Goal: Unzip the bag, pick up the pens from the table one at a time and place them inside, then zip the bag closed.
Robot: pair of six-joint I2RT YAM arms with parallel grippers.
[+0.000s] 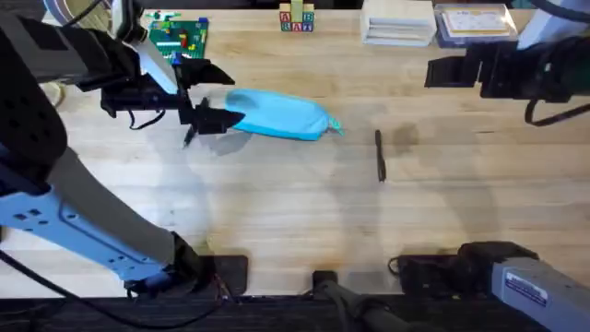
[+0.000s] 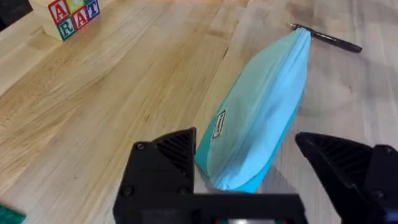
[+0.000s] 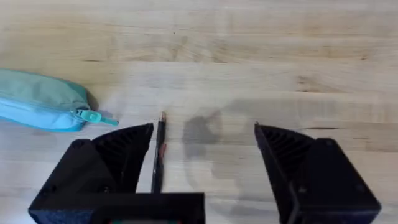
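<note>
The zipped bag bulges down its middle, so I should expect to find something already tucked inside when I draw its zipper open.
The light blue bag lies zipped on the table, its zipper pull at the right end. My left gripper is open and straddles the bag's left end; in the left wrist view the bag runs away from between the fingers of that gripper. One dark pen lies right of the bag, also seen as the pen beyond the bag's far end. My right gripper is open and hovers high; its wrist view shows the pen beside one finger of the gripper, with the bag off to one side.
A green Lego baseplate sits at the back left behind the left arm. Alphabet blocks, a white box and a clear container line the far edge. Bare wood stretches across the front half.
</note>
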